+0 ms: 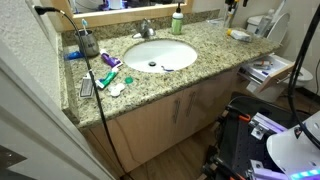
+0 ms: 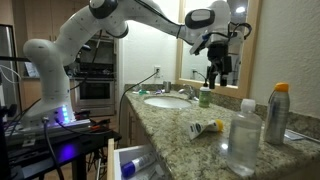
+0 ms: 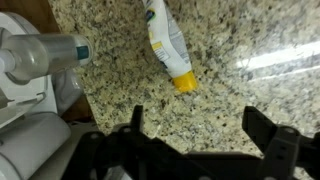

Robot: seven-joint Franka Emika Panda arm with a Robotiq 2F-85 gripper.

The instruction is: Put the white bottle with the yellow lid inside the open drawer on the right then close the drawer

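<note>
Next, I move my gripper over the bottle (image 2: pixel 206 128) and turn my gripper in line with it before going down, because the white bottle (image 3: pixel 167 42) lies at a slant beyond my gripper's open fingers.
The white bottle with the yellow lid (image 3: pixel 166 38) lies on its side on the granite counter, the lid towards my gripper. It also shows in both exterior views (image 2: pixel 205 127) (image 1: pixel 238 34). My gripper (image 3: pixel 205 135) is open and empty, and hangs high above the counter (image 2: pixel 218 72), with the bottle just beyond its fingertips in the wrist view. The drawer (image 1: pixel 270 70) stands open below the counter's end, with toiletries inside. It also shows at the bottom of an exterior view (image 2: pixel 138 162).
A clear plastic bottle (image 2: pixel 243 140) and a spray can (image 2: pixel 277 112) stand near the white bottle. A green bottle with a white top (image 1: pixel 177 20) stands behind the sink (image 1: pixel 160 53). Small toiletries lie left of the sink (image 1: pixel 105 78).
</note>
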